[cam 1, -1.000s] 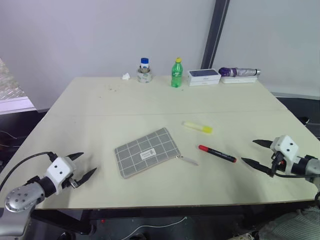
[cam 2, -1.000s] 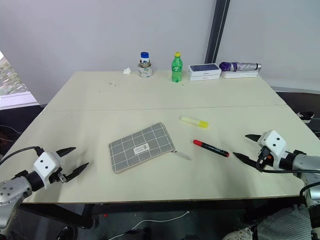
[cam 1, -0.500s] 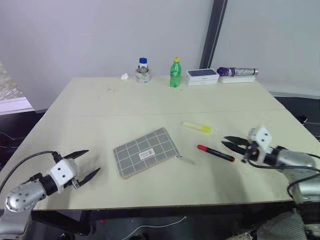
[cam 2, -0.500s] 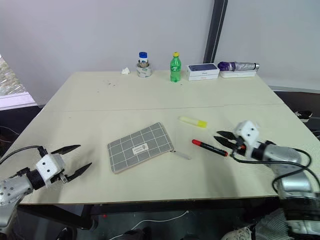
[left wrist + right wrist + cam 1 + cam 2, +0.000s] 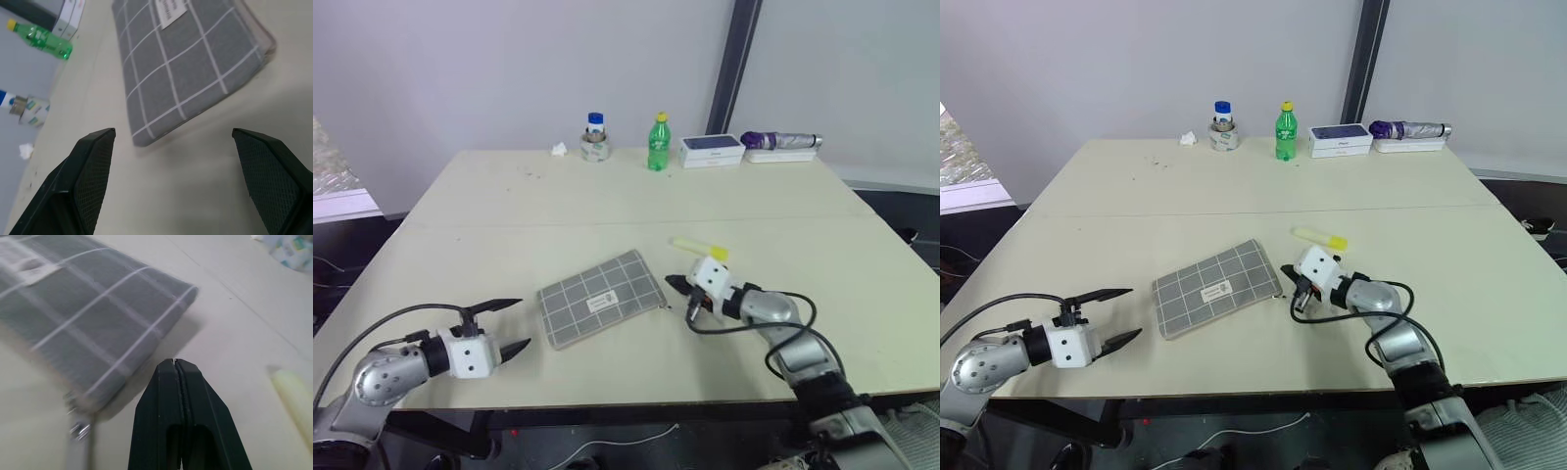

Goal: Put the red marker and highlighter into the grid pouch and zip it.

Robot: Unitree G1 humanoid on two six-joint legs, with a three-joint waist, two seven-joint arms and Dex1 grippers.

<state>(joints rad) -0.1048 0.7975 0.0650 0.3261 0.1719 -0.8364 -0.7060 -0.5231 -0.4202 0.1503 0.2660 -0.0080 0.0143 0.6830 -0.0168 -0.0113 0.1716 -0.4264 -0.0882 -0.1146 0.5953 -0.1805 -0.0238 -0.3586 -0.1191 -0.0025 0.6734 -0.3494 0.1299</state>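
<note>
The grid pouch is lying closed and loose with its zipper pull [image 5: 664,305] next to the robot's right gripper, so the left gripper should first pinch the zip's other end [image 5: 556,344] before the pouch is unzipped.
The grid pouch [image 5: 602,297] lies flat in the middle of the table, grey with white lines and a small white label. Its silver zipper pull [image 5: 78,428] hangs off the pouch's right end. My right gripper [image 5: 674,284] is shut with nothing between its fingers, its tip just beside that end of the pouch [image 5: 88,308]. The yellow highlighter [image 5: 700,249] lies just behind my right hand. The red marker is hidden under my right arm. My left gripper [image 5: 509,328] stands open near the table's front edge, left of the pouch [image 5: 195,63] and apart from it.
Along the table's far edge stand a blue-capped jar [image 5: 596,138], a green bottle [image 5: 658,143], a white box [image 5: 712,149] and a purple folded umbrella [image 5: 781,141]. A crumpled scrap [image 5: 559,149] lies beside the jar.
My right gripper has shut and swung left across the table to the pouch's right end, covering the red marker. My left gripper has rolled and shifted a little toward the pouch, still open.
</note>
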